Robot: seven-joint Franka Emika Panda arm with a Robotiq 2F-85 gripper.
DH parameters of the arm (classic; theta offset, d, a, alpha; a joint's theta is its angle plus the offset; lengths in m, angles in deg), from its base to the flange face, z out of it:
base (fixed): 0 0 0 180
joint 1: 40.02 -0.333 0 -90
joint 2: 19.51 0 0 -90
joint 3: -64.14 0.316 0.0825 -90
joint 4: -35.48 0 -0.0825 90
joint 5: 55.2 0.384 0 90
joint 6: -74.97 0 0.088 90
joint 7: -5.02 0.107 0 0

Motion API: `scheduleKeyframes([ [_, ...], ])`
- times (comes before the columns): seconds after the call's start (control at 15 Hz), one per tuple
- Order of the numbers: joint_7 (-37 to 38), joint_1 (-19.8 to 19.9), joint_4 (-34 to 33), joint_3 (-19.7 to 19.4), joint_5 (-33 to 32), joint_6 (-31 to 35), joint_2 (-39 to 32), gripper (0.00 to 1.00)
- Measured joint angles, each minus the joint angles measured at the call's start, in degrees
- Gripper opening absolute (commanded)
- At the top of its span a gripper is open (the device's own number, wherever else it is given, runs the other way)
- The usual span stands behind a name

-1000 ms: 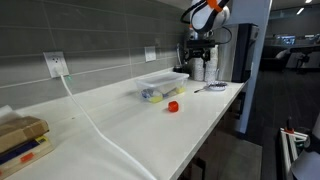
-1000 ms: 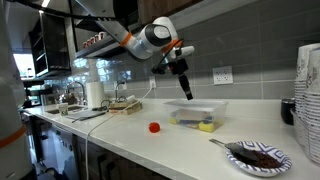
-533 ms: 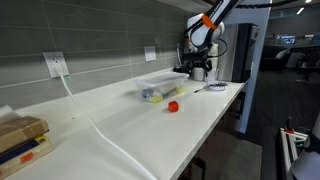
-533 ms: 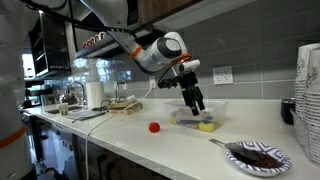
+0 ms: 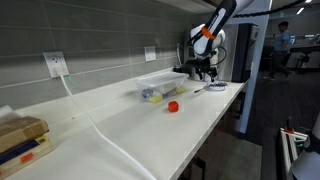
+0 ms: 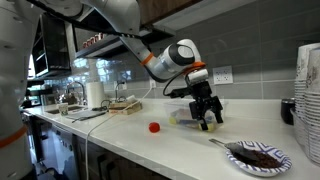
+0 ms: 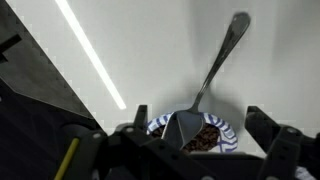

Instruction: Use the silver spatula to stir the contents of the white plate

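I should move back above the spatula handle's loose end and grip there, because my gripper's open fingers are lined up with the silver spatula's blade on the white plate.
The white plate has a blue patterned rim and dark food in it, near the counter's end. The silver spatula lies with its blade on the plate's rim and its handle on the counter. My gripper is open and empty, hanging above the counter between the clear tub and the plate. In the wrist view the spatula runs from upper right down to the plate. The gripper frames them from the bottom edge, jaws wide apart. In an exterior view the gripper hangs above the plate.
A clear plastic tub with yellow items stands partly behind the gripper. A small red object lies left of it. Stacked white cups stand at the right edge. A white cord crosses the counter, with boxes at its other end.
The gripper has come down from above the clear tub and moved toward the plate. The spatula and plate have not moved.
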Motion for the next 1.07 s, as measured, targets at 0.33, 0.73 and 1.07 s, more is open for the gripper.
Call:
scheduleKeyframes([
  [0.33, 10.2, -0.6, -1.8, -1.2, 2.7, -5.0, -4.4, 1.00],
  [0.73, 14.7, -2.1, -5.3, -0.7, 9.3, -8.4, -7.6, 1.00],
  [1.07, 16.3, -2.7, -8.6, -0.3, 11.2, -8.5, -9.2, 1.00],
])
